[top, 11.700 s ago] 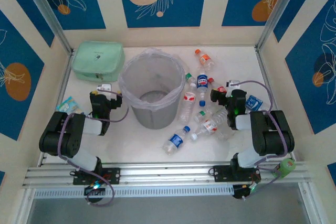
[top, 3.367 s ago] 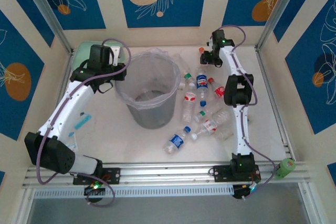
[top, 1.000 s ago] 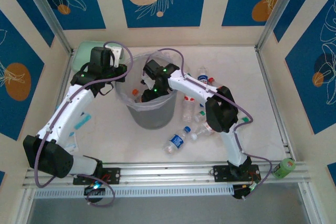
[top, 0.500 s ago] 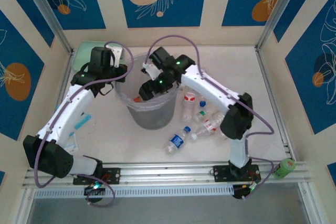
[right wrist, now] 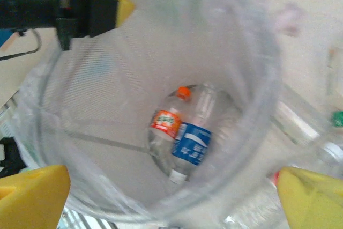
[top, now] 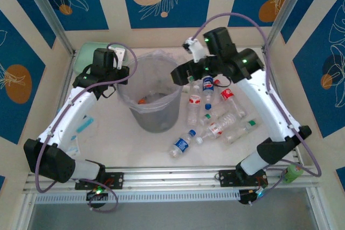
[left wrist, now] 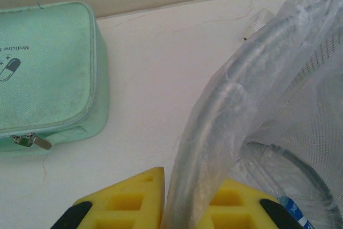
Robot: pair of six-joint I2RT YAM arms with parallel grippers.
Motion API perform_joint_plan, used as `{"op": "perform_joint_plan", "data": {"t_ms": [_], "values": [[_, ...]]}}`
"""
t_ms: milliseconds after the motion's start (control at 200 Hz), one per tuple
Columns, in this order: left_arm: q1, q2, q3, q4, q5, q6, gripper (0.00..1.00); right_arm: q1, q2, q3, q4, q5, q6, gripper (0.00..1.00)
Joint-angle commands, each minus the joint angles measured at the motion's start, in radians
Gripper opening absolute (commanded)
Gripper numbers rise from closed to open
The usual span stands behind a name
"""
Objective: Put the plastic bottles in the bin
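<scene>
The green-capped bottle point(top: 191, 79) beside the bin is clear of other bottles, so my right gripper should next move down and outward until its open fingers are on both sides of the bottle's body point(right wrist: 335, 76).
The bin point(top: 151, 112), a grey bucket lined with a clear bag, stands left of centre. My left gripper point(top: 116, 74) is shut on the bin's rim point(left wrist: 199, 175), which sits between its yellow fingers point(left wrist: 128, 202). My right gripper point(top: 184, 75) hangs open and holds nothing above the bin's right edge. In the right wrist view its gripper point(right wrist: 171, 202) looks down into the bin point(right wrist: 102, 100), where an orange-capped bottle point(right wrist: 167, 120) and a blue-labelled bottle point(right wrist: 193, 144) lie on the floor. Several plastic bottles point(top: 208, 83) lie on the table right of the bin, one point(top: 181, 144) in front.
A mint-green zip pouch point(left wrist: 43, 73) lies at the back left, close to the left gripper. Small packets point(top: 83, 125) lie under the left arm. A green roll point(top: 291, 172) sits at the front right corner. The booth walls close in the back and both sides.
My right gripper has opened, let the orange-capped bottle go into the bin, and risen out to the right. The left gripper has closed on the rim.
</scene>
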Motion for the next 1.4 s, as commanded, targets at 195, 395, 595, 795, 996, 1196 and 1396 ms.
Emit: {"op": "perform_joint_plan", "data": {"t_ms": [195,395,595,795,996,1196,1396], "values": [[0.002,0.022,-0.044,-0.038,-0.059,0.040,0.00,-0.324,-0.032,-0.210,0.110,-0.012,0.008,0.96],[0.000,0.030,-0.046,-0.038,-0.068,0.040,0.00,-0.365,0.221,-0.148,0.139,-0.033,0.000,0.89],[0.001,0.032,-0.046,-0.038,-0.059,0.036,0.00,-0.291,0.416,-0.109,0.285,0.092,-0.012,0.87],[0.000,0.023,-0.043,-0.043,-0.062,0.036,0.00,-0.232,0.610,-0.007,0.352,0.148,-0.064,0.99],[0.001,0.010,-0.041,-0.041,-0.042,0.031,0.00,-0.209,0.802,0.163,0.326,0.231,-0.075,0.99],[0.001,-0.011,-0.039,-0.043,-0.042,0.029,0.00,-0.221,0.939,0.318,0.288,0.228,-0.034,1.00],[0.000,-0.012,-0.038,-0.045,-0.045,0.031,0.00,-0.217,0.959,0.351,0.291,0.175,-0.010,0.75]]}}
